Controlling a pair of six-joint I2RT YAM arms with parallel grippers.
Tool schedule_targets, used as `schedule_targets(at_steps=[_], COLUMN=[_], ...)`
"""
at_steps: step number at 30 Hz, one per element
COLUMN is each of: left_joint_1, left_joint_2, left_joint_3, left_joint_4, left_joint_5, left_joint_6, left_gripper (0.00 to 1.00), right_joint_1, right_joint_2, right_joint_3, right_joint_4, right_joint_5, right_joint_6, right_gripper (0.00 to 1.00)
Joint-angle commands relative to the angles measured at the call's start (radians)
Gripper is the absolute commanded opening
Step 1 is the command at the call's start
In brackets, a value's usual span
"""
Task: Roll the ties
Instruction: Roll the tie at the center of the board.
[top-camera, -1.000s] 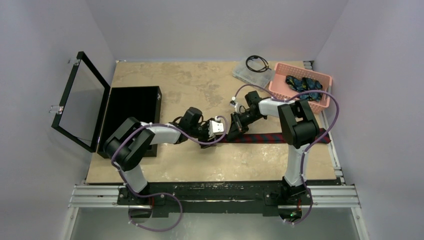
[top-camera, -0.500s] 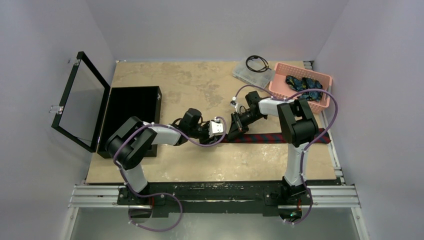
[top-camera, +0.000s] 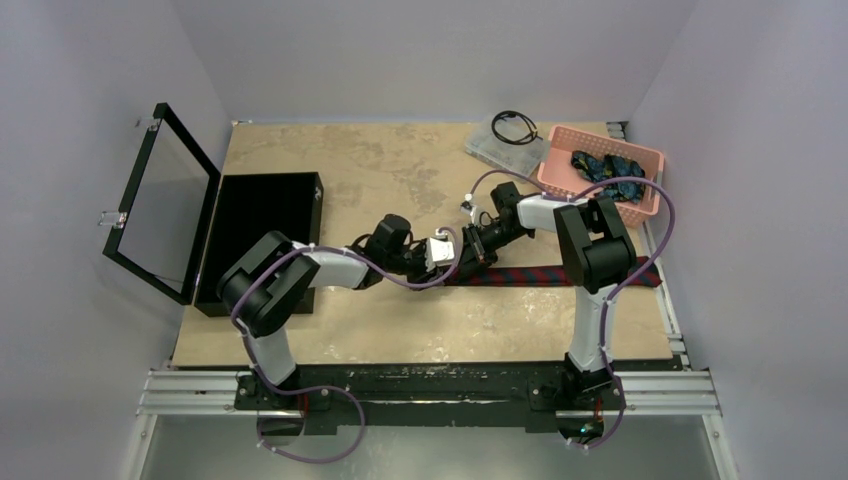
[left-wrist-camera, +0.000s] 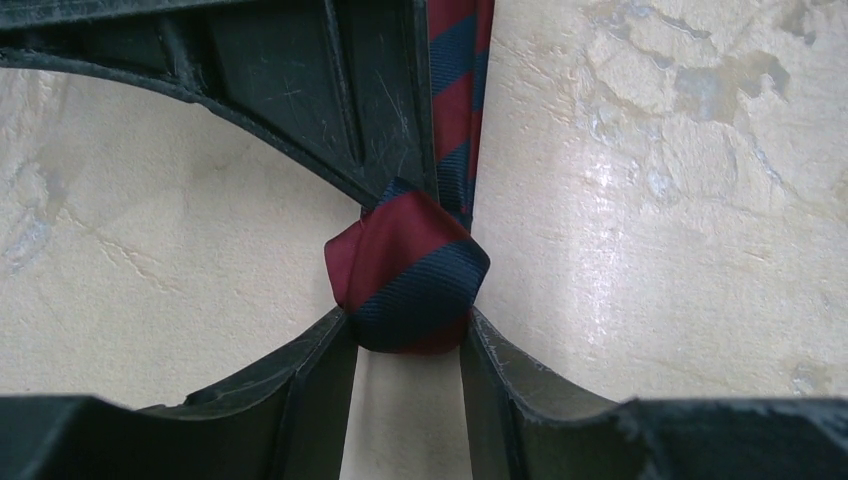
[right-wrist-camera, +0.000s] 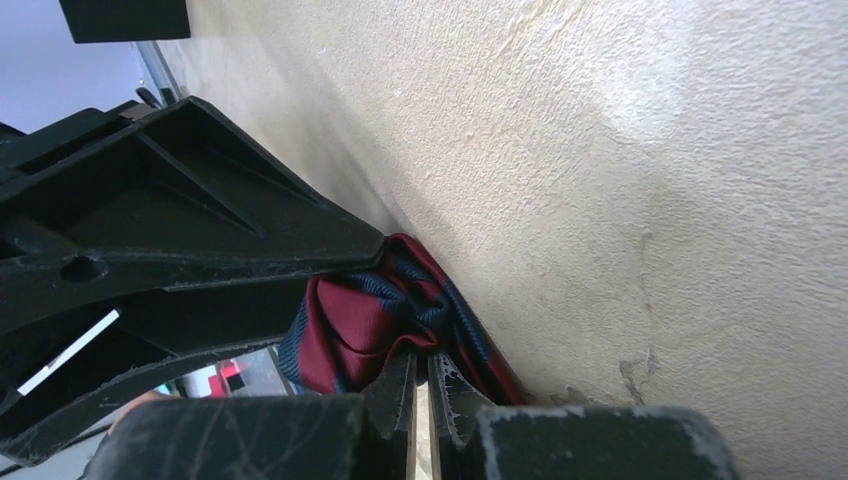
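Note:
The bunched roll juts (left-wrist-camera: 344, 258) past the tie's edge, so next my left gripper opens, turns and straightens the front fold (left-wrist-camera: 420, 308) while my right gripper pins the tie.
A maroon tie (top-camera: 560, 274) with navy stripes lies flat across the table's right half, and its left end is wound into a small roll (left-wrist-camera: 410, 270). My left gripper (left-wrist-camera: 407, 318) has a finger pressed against each side of that roll. Coming from the opposite side, my right gripper (right-wrist-camera: 420, 362) is shut, with a fold of the roll (right-wrist-camera: 350, 320) pinched at its tips. In the top view both grippers meet at the roll, left (top-camera: 452, 254) and right (top-camera: 470, 260). Dark blue and teal ties (top-camera: 605, 168) lie in the pink basket.
The pink basket (top-camera: 560, 185) stands at the back right, beside a clear plastic case (top-camera: 490, 150) with a coiled black cable (top-camera: 513, 126) on it. A black box (top-camera: 265, 215) with its glass lid (top-camera: 165, 200) swung open sits at the left.
My left gripper has slid right up to the roll and its jaws have narrowed onto it. The right gripper has stayed put.

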Motion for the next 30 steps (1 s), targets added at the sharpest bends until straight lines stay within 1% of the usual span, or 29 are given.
schedule_targets(at_steps=[1,5,8,13,17,19,21,24,26,28,30], left_joint_1=[-0.028,-0.042,-0.044,-0.038,0.013,0.04,0.049,0.043,0.02,-0.001,-0.006], left_joint_2=[0.041,0.079,0.092,0.063,0.024,-0.002,-0.023,-0.071,-0.096,-0.107,-0.1], left_joint_3=[0.07,0.096,0.1,0.069,0.032,0.002,-0.032,-0.039,-0.032,-0.018,-0.004], left_joint_4=[0.062,0.062,0.069,0.072,0.081,0.126,0.178,0.19,0.177,0.162,0.166], left_joint_5=[0.039,0.017,0.017,0.057,0.125,0.147,0.127,0.113,0.076,0.016,-0.022], left_joint_6=[-0.071,-0.104,-0.132,-0.121,-0.131,-0.135,-0.111,-0.122,-0.141,-0.19,-0.276], left_gripper=[0.4,0.4,0.43,0.5,0.52,0.57,0.65,0.72,0.72,0.67,0.64], right_joint_1=[0.0,0.001,0.0,0.0,0.0,0.0,0.0,0.0,0.0,0.0,0.0], right_joint_2=[0.052,0.054,0.055,0.059,0.056,0.055,0.054,0.045,0.038,0.036,0.036], right_joint_3=[0.001,0.002,0.0,-0.001,-0.007,-0.009,-0.006,-0.009,-0.014,-0.016,-0.019], right_joint_4=[0.016,0.015,0.019,0.021,0.024,0.023,0.017,0.02,0.03,0.034,0.037], right_joint_5=[0.154,0.146,0.141,0.138,0.139,0.141,0.14,0.14,0.132,0.129,0.127], right_joint_6=[-0.06,-0.058,-0.055,-0.056,-0.06,-0.061,-0.064,-0.065,-0.059,-0.054,-0.051], right_gripper=[0.0,0.0,0.0,0.0,0.0,0.0,0.0,0.0,0.0,0.0,0.0])
